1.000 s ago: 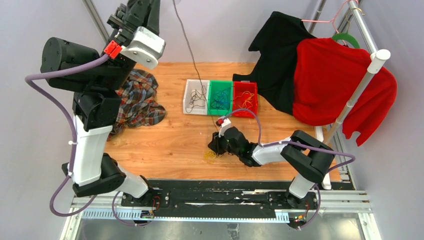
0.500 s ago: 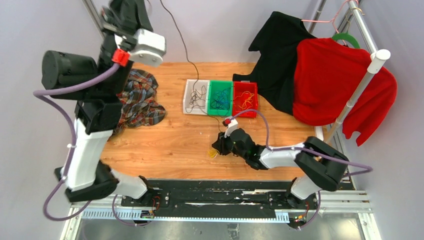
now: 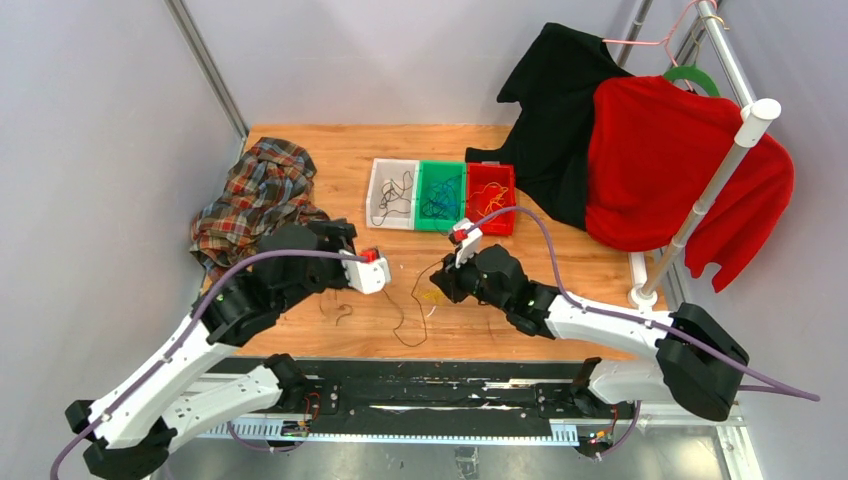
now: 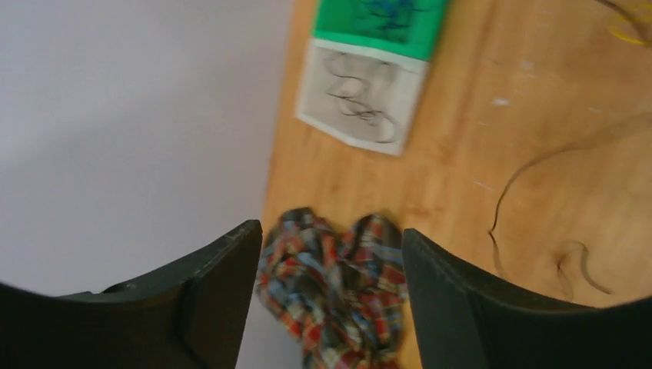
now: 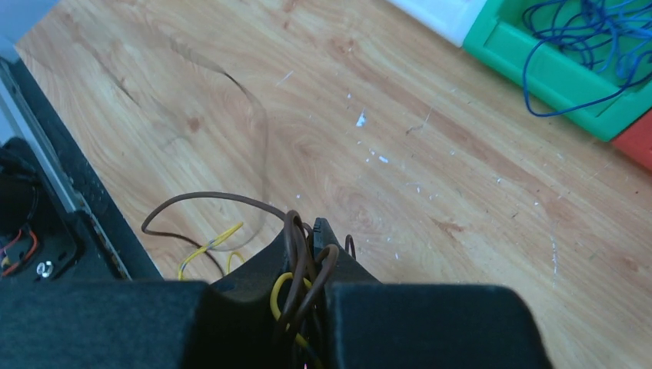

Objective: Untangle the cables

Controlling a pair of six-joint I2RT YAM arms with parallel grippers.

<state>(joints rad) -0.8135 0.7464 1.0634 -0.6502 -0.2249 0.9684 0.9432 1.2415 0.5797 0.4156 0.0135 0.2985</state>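
Observation:
The brown cable will pull tangled yellow strands of cable along when my left gripper lifts it, because yellow curls lie next to the brown cable's loop.
My right gripper is shut on the cables, a small bunch of brown and yellow loops pinched between its fingers well above the table. A brown loop and a yellow strand trail from it, and yellow curls lie under it. One long dark cable lies loose on the wood, with a short curl beside it. My left gripper hangs high over the table at the left, open and empty, pointing at the plaid cloth.
Three trays stand at the back: white with dark wires, green with blue wires, red with yellow ones. A plaid shirt lies far left. Red and black garments hang on a rack at right.
My left arm dropped from high above but is still well over the table, and its gripper opened; the long dark cable it had drawn up now lies on the wood. The right gripper closed tighter on the bunch.

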